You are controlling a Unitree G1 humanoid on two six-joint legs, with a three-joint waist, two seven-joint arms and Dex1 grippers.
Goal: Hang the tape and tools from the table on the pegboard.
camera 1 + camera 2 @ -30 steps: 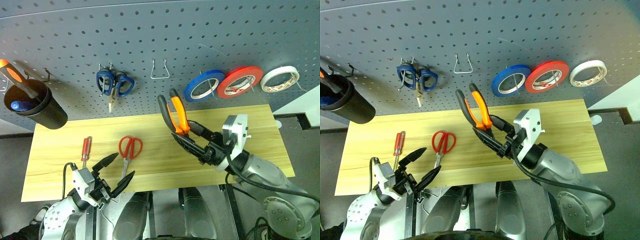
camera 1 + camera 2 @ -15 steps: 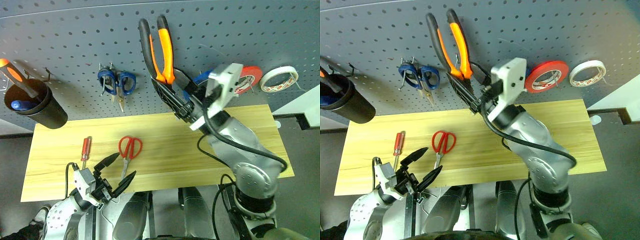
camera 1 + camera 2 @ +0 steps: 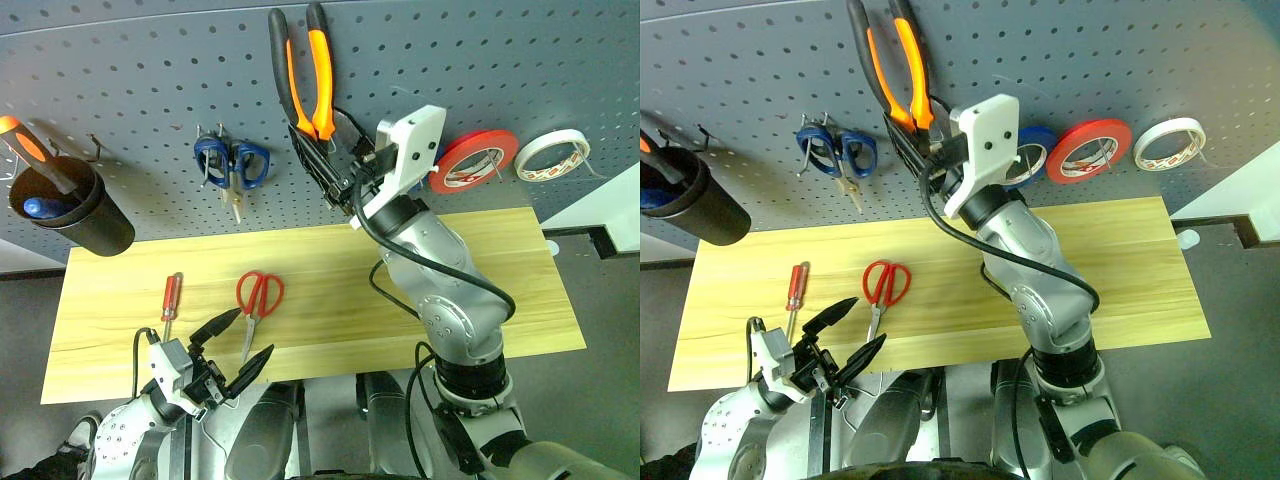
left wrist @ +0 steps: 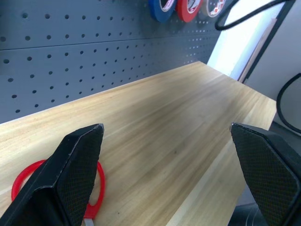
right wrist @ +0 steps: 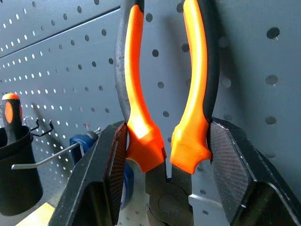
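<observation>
The pliers' jaws [image 5: 169, 203] are slanting beside the wire loop [image 5: 206, 200], so my right gripper should lift the pliers and square them above the wire loop before lowering them in.
My right gripper [image 3: 326, 168] is shut on the orange-and-black pliers [image 3: 305, 70] just below their handles, which point up against the grey pegboard [image 3: 120, 80]. In the right wrist view both fingers [image 5: 110, 165] press the pliers [image 5: 195, 94] from either side. The red-handled scissors [image 3: 258, 295] and the small red screwdriver [image 3: 172, 297] lie on the left part of the wooden table [image 3: 500, 250]. The whitish tape [image 3: 552, 155] hangs on the pegboard at far right. My left gripper [image 3: 238, 350] is open and holds nothing, low at the table's front edge near the scissors.
Blue-handled scissors [image 3: 232, 165] hang left of the pliers. A red roll [image 3: 473, 162] and a blue roll [image 3: 1035, 150], partly behind my right hand, hang on the right. A black cup [image 3: 70, 215] holding a bigger screwdriver [image 3: 30, 150] hangs at far left.
My right arm has lifted the pliers up and to the left, from over the table to the upper pegboard. The left gripper has stayed where it was.
</observation>
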